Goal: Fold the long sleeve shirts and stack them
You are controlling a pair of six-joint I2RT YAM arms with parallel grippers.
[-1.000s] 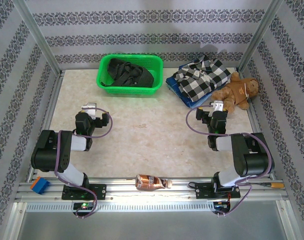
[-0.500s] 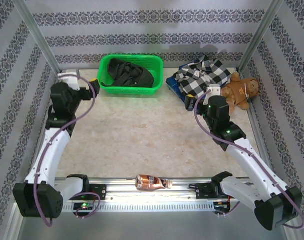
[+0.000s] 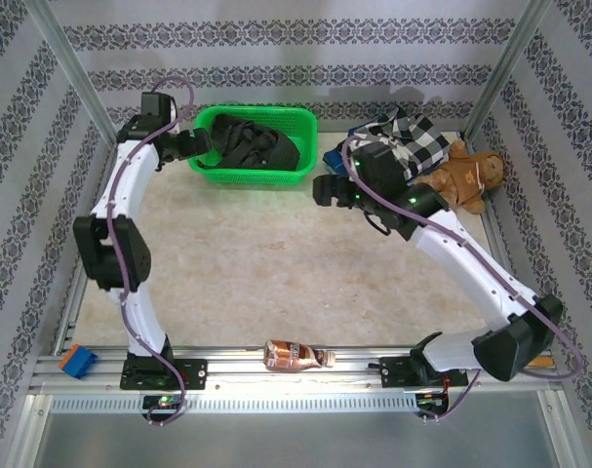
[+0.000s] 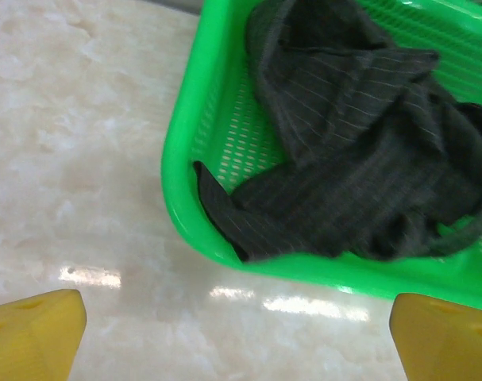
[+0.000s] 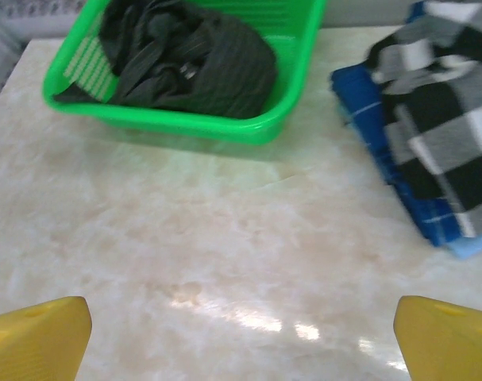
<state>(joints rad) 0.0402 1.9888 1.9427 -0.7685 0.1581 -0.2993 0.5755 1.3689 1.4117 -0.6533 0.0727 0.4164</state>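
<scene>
The green basket (image 3: 256, 176) will be empty when I move it away from the shirt, because pinstripes (image 4: 364, 99) run through the whole pile next to open green mesh.
A crumpled dark charcoal pinstriped shirt (image 3: 252, 144) (image 4: 360, 159) (image 5: 193, 63) lies in the green basket (image 3: 206, 168) (image 4: 185, 230) (image 5: 292, 95) at the back of the table. To its right, a black-and-white checked shirt (image 3: 403, 148) (image 5: 447, 135) lies folded on a blue garment (image 3: 346, 175) (image 5: 368, 111). My left gripper (image 3: 193, 146) (image 4: 241, 337) hovers open just outside the basket's left end, nothing between its yellow fingertips (image 4: 34, 333). My right gripper (image 3: 325, 187) (image 5: 241, 341) stands open over bare table between the basket and the folded stack.
A brown teddy bear (image 3: 466, 180) sits right of the checked shirt, against the table's edge. A copper bottle (image 3: 294, 356) lies on the front rail and a blue block (image 3: 78, 361) at the front left. The marble table (image 3: 276, 263) spreads out in front of the basket.
Both arms have unfolded from near their bases and reached to the back: the left to the basket's left end, the right to the gap between basket and stack. Both grippers stay open.
</scene>
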